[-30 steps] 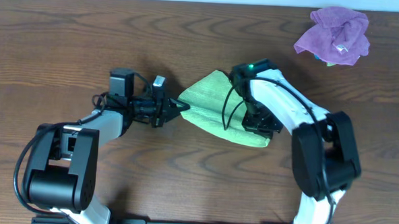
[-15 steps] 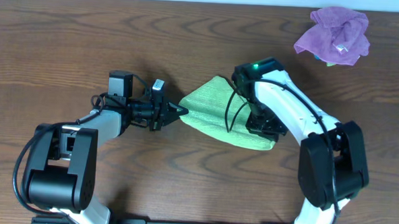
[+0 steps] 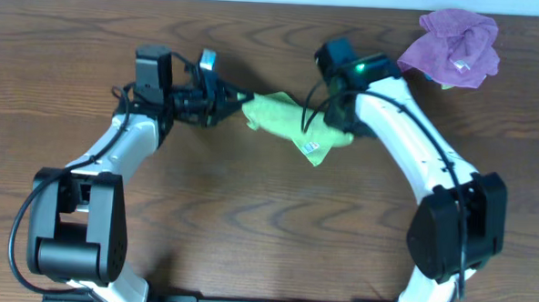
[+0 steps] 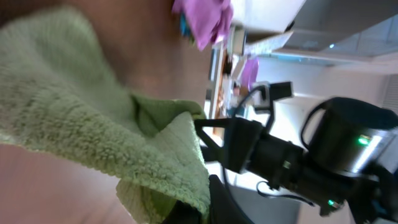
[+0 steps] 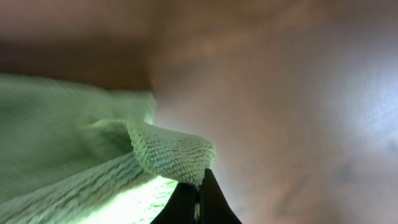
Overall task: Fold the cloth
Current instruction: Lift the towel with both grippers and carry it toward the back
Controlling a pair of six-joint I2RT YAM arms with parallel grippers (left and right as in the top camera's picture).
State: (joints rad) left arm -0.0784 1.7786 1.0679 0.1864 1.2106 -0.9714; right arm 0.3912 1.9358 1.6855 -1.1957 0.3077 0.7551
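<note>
The lime-green cloth (image 3: pixel 294 121) droops in a bunch between my left gripper and my right gripper. Next, I pull it tight, swing it toward the back (image 3: pixel 292 50) and spread it flat.
The lime-green cloth (image 3: pixel 284 120) hangs bunched between both grippers above the brown table, its small white tag (image 3: pixel 310 149) at the lower right corner. My left gripper (image 3: pixel 243 100) is shut on the cloth's left edge. In the left wrist view the cloth (image 4: pixel 74 99) drapes over the dark jaws of that gripper (image 4: pixel 202 208). My right gripper (image 3: pixel 346 132) is shut on the cloth's right edge. Seen from the right wrist, a fold of cloth (image 5: pixel 168 152) is pinched in the closed fingertips of the right gripper (image 5: pixel 198 199).
A crumpled purple cloth (image 3: pixel 452 48) lies at the back right of the wooden table (image 3: pixel 248 232). Both arms reach in from the front edge, the left arm (image 3: pixel 114 153) on the left and the right arm (image 3: pixel 415 157) on the right.
Both grippers have carried the cloth away from the front edge toward the back of the table. The cloth has lifted and bunched narrower, and its tag now shows.
</note>
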